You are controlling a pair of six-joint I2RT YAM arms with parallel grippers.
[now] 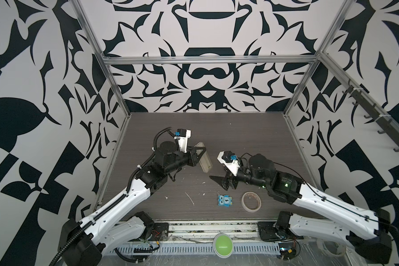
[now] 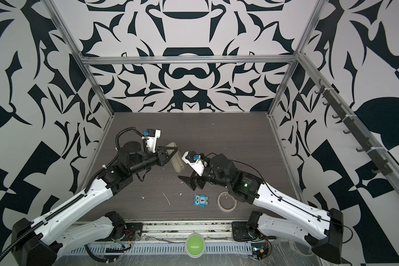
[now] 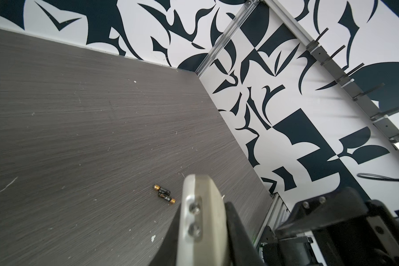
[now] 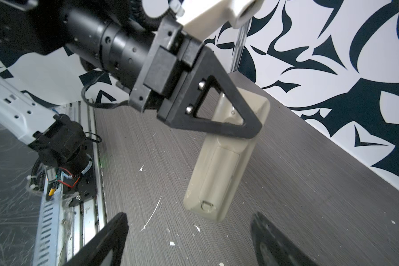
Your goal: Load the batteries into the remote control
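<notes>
The cover panel (image 4: 221, 169) is closing off the back of the remote control, so my left gripper should hold the remote still while my right gripper first goes to the panel's latch (image 4: 207, 205).
My left gripper (image 1: 200, 154) (image 2: 172, 153) is shut on the remote control (image 1: 205, 161) (image 2: 177, 164), an off-white slim bar held above the table and tilted. In the left wrist view the remote control (image 3: 200, 207) stands edge-on between the black fingers (image 3: 237, 230). In the right wrist view the remote control's (image 4: 219, 175) plain back with its cover panel shows. Two batteries (image 3: 164, 194), dark with gold ends, lie side by side on the table beyond it; both top views hide them. My right gripper (image 1: 219, 182) (image 2: 188, 182) (image 4: 191, 241) is open and empty, just right of the remote's lower end.
A blue owl tile (image 1: 225, 201) and a roll of tape (image 1: 251, 200) lie near the front edge, in front of my right gripper. White scraps (image 1: 190, 198) dot the dark wood table (image 1: 240, 138). A green button (image 1: 223, 244) sits on the front rail.
</notes>
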